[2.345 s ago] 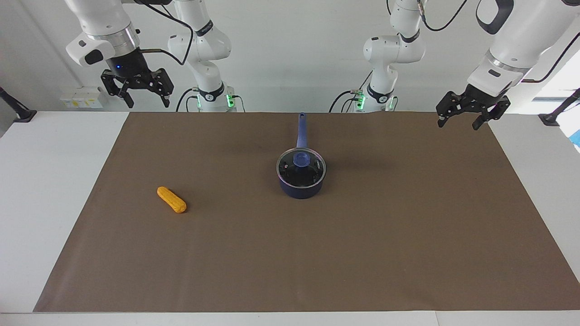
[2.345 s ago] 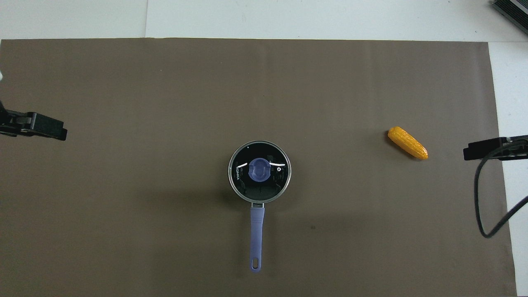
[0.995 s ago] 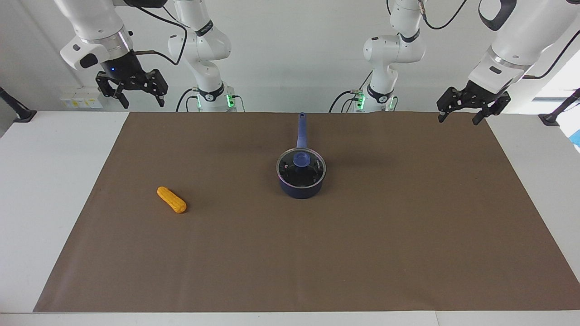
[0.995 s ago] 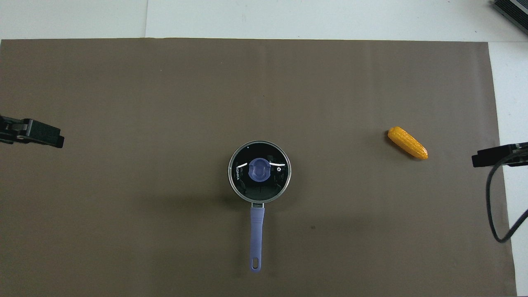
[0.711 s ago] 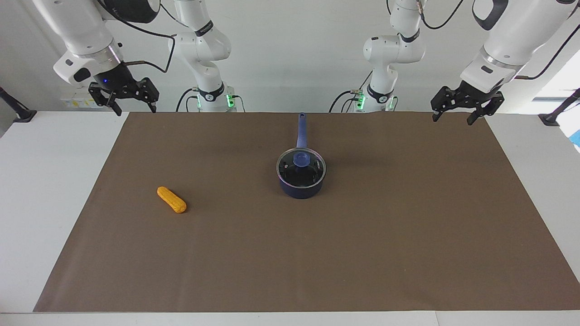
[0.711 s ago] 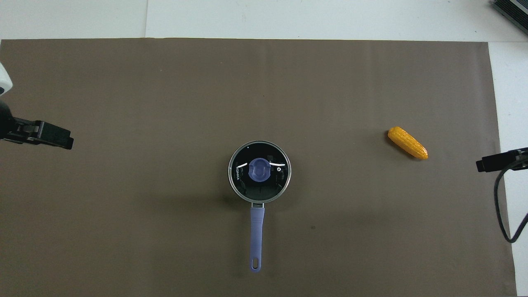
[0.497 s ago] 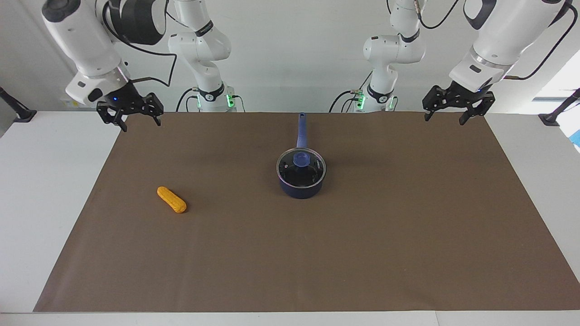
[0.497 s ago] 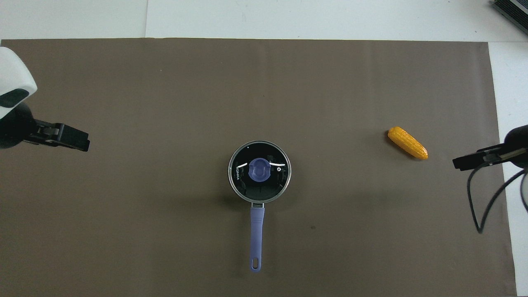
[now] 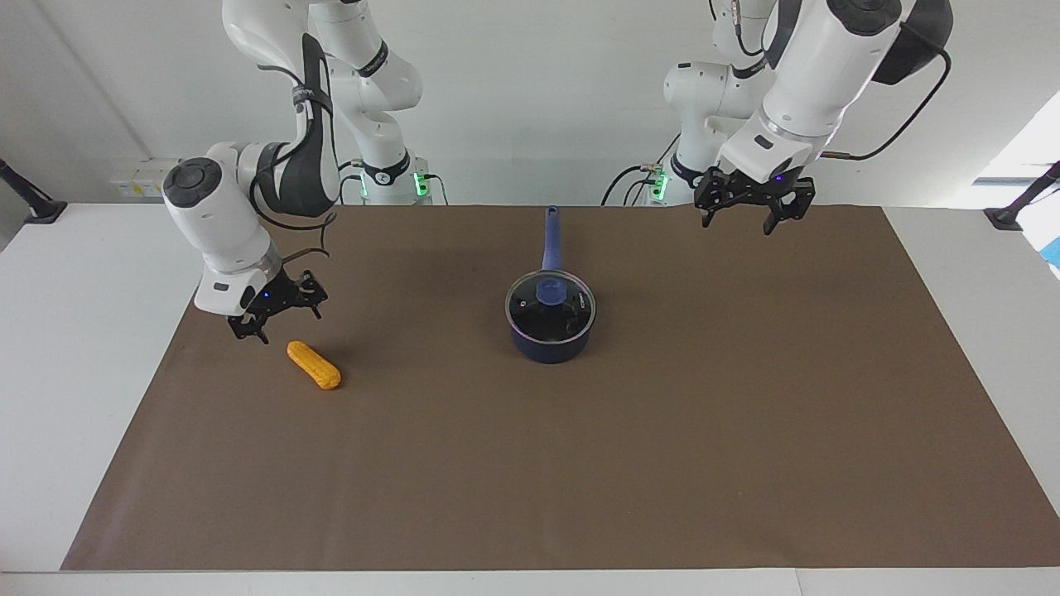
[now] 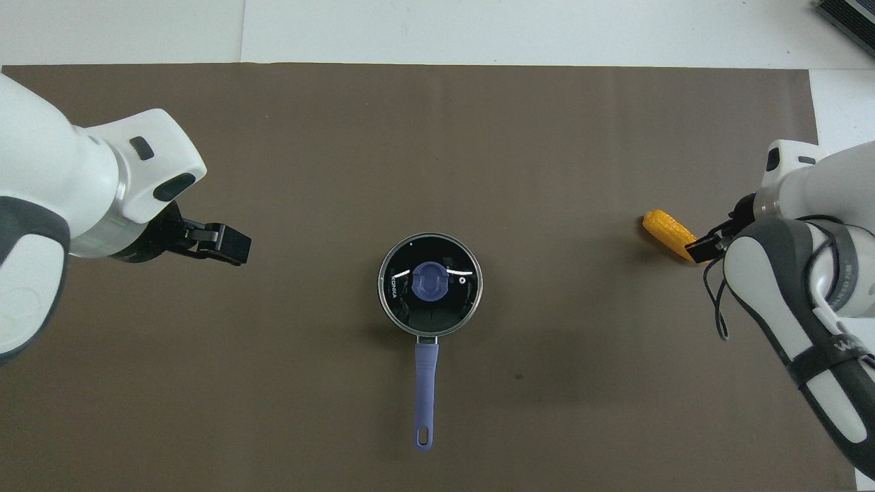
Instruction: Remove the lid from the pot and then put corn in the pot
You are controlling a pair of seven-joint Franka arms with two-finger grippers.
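The corn's narrow width (image 9: 314, 366) has my right gripper's open fingers lined up across it. I should go on lowering them toward its near end (image 9: 300, 353) until they are on both sides of it, then close them.
The dark blue pot (image 9: 550, 338) stands mid-mat with the glass lid (image 9: 571, 318) on it, blue knob (image 9: 551, 290) up, and its long handle (image 9: 551, 236) pointing toward the robots. In the overhead view the lid (image 10: 454, 301) covers the pot fully. The orange corn (image 9: 314, 365) lies on the mat toward the right arm's end. My right gripper (image 9: 277, 324) hangs open low over the corn's outer end, which it hides from above (image 10: 698, 249); the rest of the corn (image 10: 664, 227) shows. My left gripper (image 9: 739, 222) (image 10: 229, 244) is open and empty, raised over the mat beside the pot.
A brown mat (image 9: 662, 463) covers most of the white table (image 9: 74, 348). A dark object (image 10: 847, 20) sits at the table corner farthest from the robots at the right arm's end. The right arm's cable (image 10: 718, 307) dangles near the corn.
Both arms have swung in from the table's ends. The right gripper dropped down to the corn; the left gripper moved inward toward the pot. Pot, lid and corn have not moved.
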